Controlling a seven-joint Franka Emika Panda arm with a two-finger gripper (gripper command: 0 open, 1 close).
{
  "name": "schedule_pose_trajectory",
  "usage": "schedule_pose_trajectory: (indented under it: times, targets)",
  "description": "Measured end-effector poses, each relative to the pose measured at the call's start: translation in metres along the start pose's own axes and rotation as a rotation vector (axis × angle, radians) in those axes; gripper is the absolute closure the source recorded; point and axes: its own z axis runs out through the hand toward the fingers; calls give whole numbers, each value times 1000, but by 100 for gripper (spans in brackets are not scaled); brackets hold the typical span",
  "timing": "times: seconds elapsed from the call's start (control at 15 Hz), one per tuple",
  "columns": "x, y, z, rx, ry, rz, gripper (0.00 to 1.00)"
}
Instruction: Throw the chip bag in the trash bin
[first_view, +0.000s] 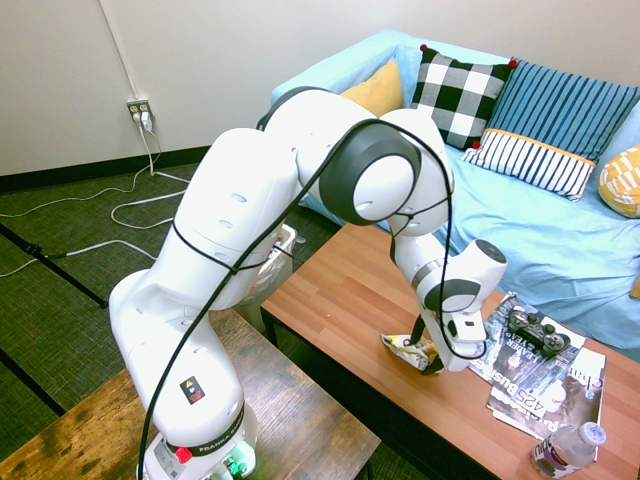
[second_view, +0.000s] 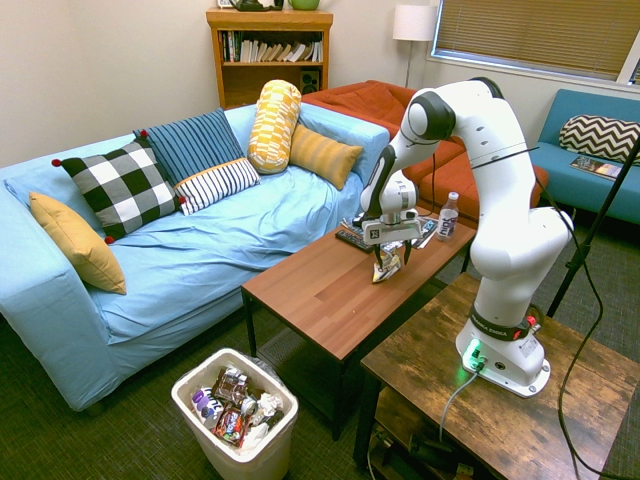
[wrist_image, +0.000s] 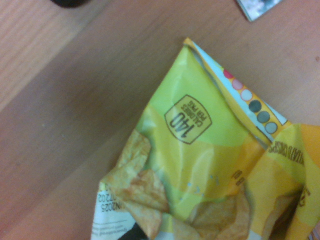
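The yellow foil already bends at a deep crease (wrist_image: 255, 167), so when I lift the chip bag (second_view: 386, 266), it will buckle and stay folded over along one side.
The chip bag (first_view: 403, 349) is a crumpled yellow-and-white packet lying on the reddish wooden coffee table (first_view: 350, 290), near its front edge. My gripper (first_view: 431, 352) is right down at the bag, open, with its fingers on either side of the crumpled foil. The second exterior view shows the gripper (second_view: 388, 256) over the chip bag (second_view: 385, 265) too. Seen from the wrist, the chip bag (wrist_image: 210, 165) fills most of the picture, yellow with printed chips. The trash bin (second_view: 192, 388), white and holding several wrappers, stands on the floor off the table's far end.
Magazines (first_view: 545, 385) with a game controller (first_view: 535, 330) on them lie just beyond the bag. A water bottle (first_view: 568, 450) stands near the table's corner. A blue sofa (second_view: 200, 250) with pillows runs along the table's other side.
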Motion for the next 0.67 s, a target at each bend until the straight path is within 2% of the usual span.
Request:
schedule_pose_trajectory:
  times: [0.67]
  targets:
    - [0, -5, -4, 25, -21, -32, 100]
